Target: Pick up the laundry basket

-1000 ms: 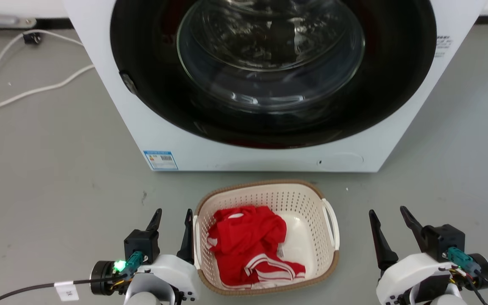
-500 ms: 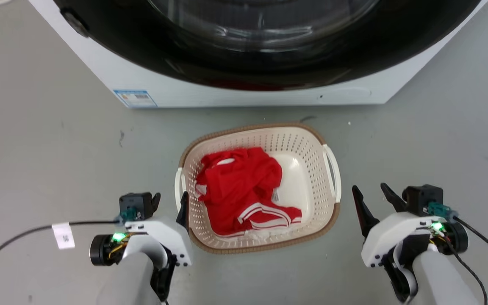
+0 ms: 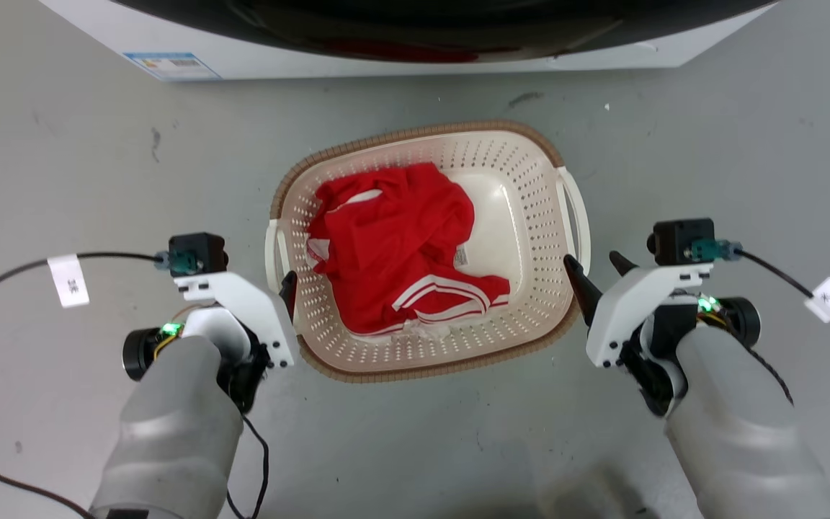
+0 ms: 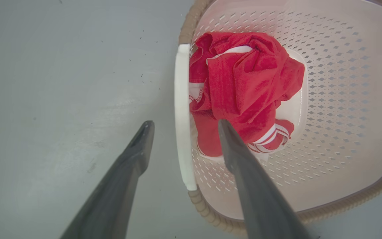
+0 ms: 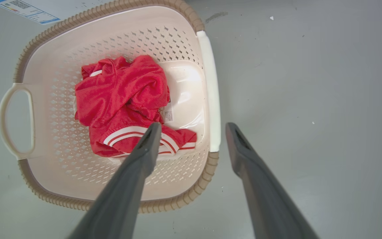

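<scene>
My gripper will lift, and the white handle [image 3: 271, 252] will stay stiff and raise the laundry basket, because the white handle's end runs straight into the brown rim [image 3: 277, 213].
The cream laundry basket [image 3: 422, 131] with a brown rim stands on the grey floor, holding a red garment [image 3: 393, 238] with white stripes. My left gripper [image 3: 276, 282] is open above the basket's left white handle [image 4: 181, 116], one finger outside the basket and one over its inside. My right gripper [image 3: 591, 256] is open too, its fingers straddling the right white handle [image 5: 209, 89] from above. Neither gripper touches the basket. In the right wrist view the garment [image 5: 121, 96] lies left of my right gripper [image 5: 193, 125].
The white base of the washing machine [image 3: 386, 65] runs along the far side, just beyond the basket. Black cables with white tags trail from both wrists, on the left [image 3: 11, 270] and on the right [image 3: 782, 267]. Grey floor surrounds the basket.
The head camera has tilted down, so the washer slid up in the picture, leaving only its lower part in view. Both arms have reached forward and pitched down, bringing the open fingers over the basket's side handles.
</scene>
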`<state>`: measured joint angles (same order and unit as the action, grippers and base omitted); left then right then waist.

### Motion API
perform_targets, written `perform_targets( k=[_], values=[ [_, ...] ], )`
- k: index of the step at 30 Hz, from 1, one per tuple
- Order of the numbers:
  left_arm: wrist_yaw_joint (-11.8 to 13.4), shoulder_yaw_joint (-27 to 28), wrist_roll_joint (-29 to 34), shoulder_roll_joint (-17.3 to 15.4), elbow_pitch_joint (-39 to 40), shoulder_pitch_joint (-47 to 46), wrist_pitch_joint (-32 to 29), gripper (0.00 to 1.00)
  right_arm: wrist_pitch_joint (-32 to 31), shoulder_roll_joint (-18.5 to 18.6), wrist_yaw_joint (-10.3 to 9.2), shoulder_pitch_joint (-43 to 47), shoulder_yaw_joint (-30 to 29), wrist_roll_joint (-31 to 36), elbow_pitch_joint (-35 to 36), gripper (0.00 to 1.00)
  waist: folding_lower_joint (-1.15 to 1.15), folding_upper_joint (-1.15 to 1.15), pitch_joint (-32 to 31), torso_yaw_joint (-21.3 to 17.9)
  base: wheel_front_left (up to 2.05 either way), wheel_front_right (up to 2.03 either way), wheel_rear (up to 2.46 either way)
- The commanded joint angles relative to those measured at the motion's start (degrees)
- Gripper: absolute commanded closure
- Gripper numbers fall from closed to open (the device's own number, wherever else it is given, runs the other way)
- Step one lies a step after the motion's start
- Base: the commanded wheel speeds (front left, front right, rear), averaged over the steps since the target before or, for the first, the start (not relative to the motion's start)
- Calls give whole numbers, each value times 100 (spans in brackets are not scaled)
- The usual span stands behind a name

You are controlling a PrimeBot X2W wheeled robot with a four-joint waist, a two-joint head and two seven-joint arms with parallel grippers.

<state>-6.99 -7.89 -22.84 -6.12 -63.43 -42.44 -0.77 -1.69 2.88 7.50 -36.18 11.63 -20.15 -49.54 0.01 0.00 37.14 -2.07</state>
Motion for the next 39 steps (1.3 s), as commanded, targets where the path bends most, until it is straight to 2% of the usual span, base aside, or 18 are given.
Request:
perform_targets(
  k=[1, 7, 14, 24, 25, 26, 27, 39],
  values=[
    [-18, 1, -47, -27, -70, -145, -91, 0, -51, -3, -2, -200, 52, -33, -118, 0, -1, 0, 207, -32, 0, 0, 0],
    [-44, -71, -302, -162, -368, -762, -755, 0, -518, -3, -2, -965, 369, -254, -755, 0, -1, 0, 588, -59, 0, 0, 0],
    [-50, -410, -597, -412, -412, -1415, -1533, 0, -931, 25, -2, -1906, 703, -384, -1477, 0, -1, 0, 1070, -109, 0, 0, 0],
    [-45, -681, -805, -489, -519, -1769, -1846, 0, -1073, 21, -2, -2411, 1109, -619, -1882, 2, -1, 0, 1359, -89, 0, 0, 0],
    [-45, -702, -833, -490, -526, -1788, -1848, 45, -1044, 23, -3, -2447, 1122, -634, -1920, 51, -1, 0, 1374, -91, 0, 0, 0],
    [-45, -731, -860, -452, -518, -1794, -1873, 100, -1018, 28, -2, -2484, 1129, -661, -1958, 71, -1, 0, 1386, -92, 0, 0, 0],
    [-45, -761, -892, -422, -527, -1789, -1919, 100, -1004, 27, -2, -2503, 1146, -680, -1992, 100, -1, 0, 1392, -92, 0, 0, 0],
    [-43, -1134, -1156, -428, -495, -1811, -1978, 100, -1019, 12, -2, -2489, 1451, -1044, -2091, 100, -1, 0, 1345, -76, 0, 0, 0]
  ],
)
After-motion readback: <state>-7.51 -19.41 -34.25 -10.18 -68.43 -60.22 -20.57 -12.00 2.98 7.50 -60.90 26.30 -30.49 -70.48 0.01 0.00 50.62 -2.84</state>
